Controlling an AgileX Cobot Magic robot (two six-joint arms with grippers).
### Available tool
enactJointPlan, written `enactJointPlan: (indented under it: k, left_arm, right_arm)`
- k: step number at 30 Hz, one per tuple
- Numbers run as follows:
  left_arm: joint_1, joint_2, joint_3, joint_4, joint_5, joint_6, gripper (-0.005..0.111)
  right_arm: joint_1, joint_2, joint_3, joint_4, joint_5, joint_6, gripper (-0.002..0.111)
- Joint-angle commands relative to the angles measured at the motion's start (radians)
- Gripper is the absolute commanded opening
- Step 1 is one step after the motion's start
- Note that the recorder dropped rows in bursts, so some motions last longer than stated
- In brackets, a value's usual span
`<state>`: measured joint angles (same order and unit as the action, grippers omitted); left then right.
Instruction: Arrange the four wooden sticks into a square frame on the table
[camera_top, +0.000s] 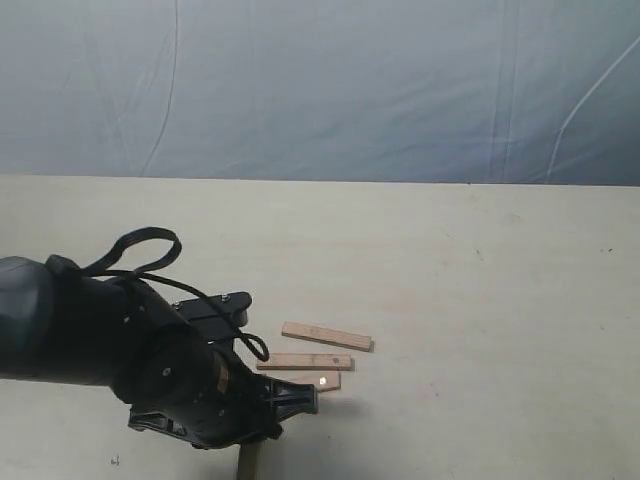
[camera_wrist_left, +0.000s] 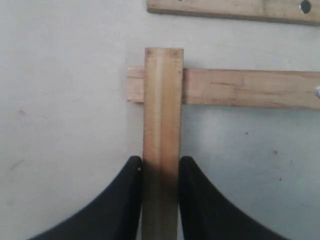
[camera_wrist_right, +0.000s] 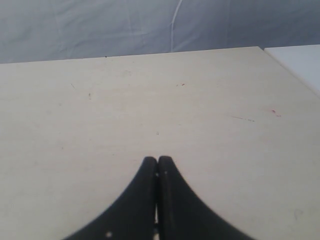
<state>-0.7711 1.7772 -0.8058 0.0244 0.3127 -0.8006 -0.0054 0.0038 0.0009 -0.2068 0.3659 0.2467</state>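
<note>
The second stick (camera_top: 325, 381) lies under the robot's held stick and close to the other sticks, so the robot's left gripper should carry the crossed pair to open space (camera_top: 272, 272) beyond them.
My left gripper (camera_wrist_left: 161, 165) is shut on a light-brown wooden stick (camera_wrist_left: 162, 110), which runs out from between the fingers. In the left wrist view its far end crosses one end of a second stick (camera_wrist_left: 250, 88); I cannot tell if they touch. A third stick (camera_wrist_left: 235, 7) with a dark hole lies beyond. In the exterior view three sticks (camera_top: 327, 336) (camera_top: 305, 361) (camera_top: 328, 381) lie roughly parallel at centre front, and the held stick (camera_top: 248, 462) shows under the left arm (camera_top: 120, 350). My right gripper (camera_wrist_right: 158, 162) is shut on nothing over bare table.
The blue-grey fabric backdrop (camera_top: 320, 80) hangs behind the table's far edge. A white surface (camera_wrist_right: 300, 60) adjoins the table's corner in the right wrist view. The left arm's black cable (camera_top: 150, 245) loops above it.
</note>
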Motion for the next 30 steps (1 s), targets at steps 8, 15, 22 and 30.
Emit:
enactJointPlan:
  k: [8, 15, 22, 30]
  left_arm:
    - [-0.009, 0.009, -0.043, 0.032, 0.031, -0.004, 0.0]
    - [0.048, -0.142, -0.112, 0.18, 0.262, -0.002, 0.0]
    - [0.192, -0.169, -0.158, 0.229, 0.303, 0.092, 0.0]
    - [0.303, 0.083, -0.354, 0.228, 0.246, 0.234, 0.0]
  right_arm:
    - [-0.004, -0.004, -0.001, -0.001, -0.009, 0.0, -0.001]
    - [-0.004, -0.004, -0.001, -0.001, -0.009, 0.0, -0.001]
    - [-0.004, -0.004, -0.001, -0.001, -0.009, 0.0, -0.001]
    - [-0.004, -0.004, -0.001, -0.001, -0.009, 0.0, -0.001]
